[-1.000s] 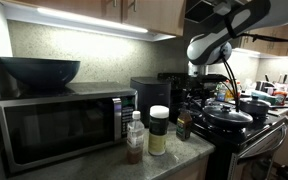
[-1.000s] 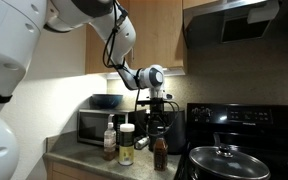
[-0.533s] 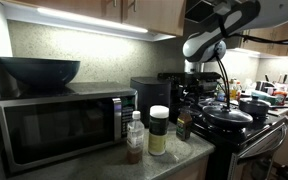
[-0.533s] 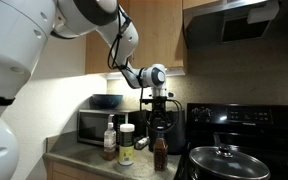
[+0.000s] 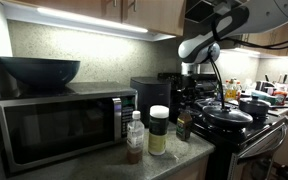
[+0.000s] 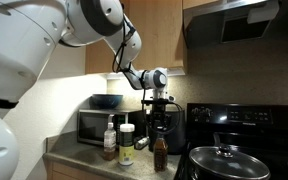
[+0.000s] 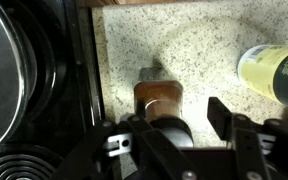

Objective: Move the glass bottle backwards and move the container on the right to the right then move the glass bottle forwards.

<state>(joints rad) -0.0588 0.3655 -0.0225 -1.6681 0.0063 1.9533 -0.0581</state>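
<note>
The glass bottle's cap (image 7: pixel 173 131) sits off-centre, against my gripper's left finger, so next I open wider, centre over the bottle (image 7: pixel 162 101) and close before moving it.
The glass bottle (image 7: pixel 160 98), dark brown with a dark cap, stands on the speckled counter beside the stove; it also shows in both exterior views (image 5: pixel 183 128) (image 6: pixel 161 156). My gripper (image 7: pixel 174 125) hangs straight over it (image 5: pixel 185 112) (image 6: pixel 160 133), its jaws on either side of the cap. The left finger hangs above the bottle, while the right finger (image 7: pixel 224 115) stands clearly apart, so the gripper is open. The container (image 7: pixel 275 70), a pale yellow-green jar with a white lid (image 5: pixel 159 130) (image 6: pixel 127 145), stands close beside the bottle.
A clear bottle with a white cap and brown liquid (image 5: pixel 135 137) (image 6: pixel 110 140) stands by the microwave (image 5: pixel 59 125), which carries a dark bowl (image 5: pixel 39 70). The black stove (image 7: pixel 29 90) with lidded pots (image 5: pixel 229 117) (image 6: pixel 222 160) borders the bottle. A dark appliance (image 5: pixel 149 95) stands behind.
The arm's upper links have swung a little sideways while the gripper stays over the glass bottle. The bottle and the container have not moved.
</note>
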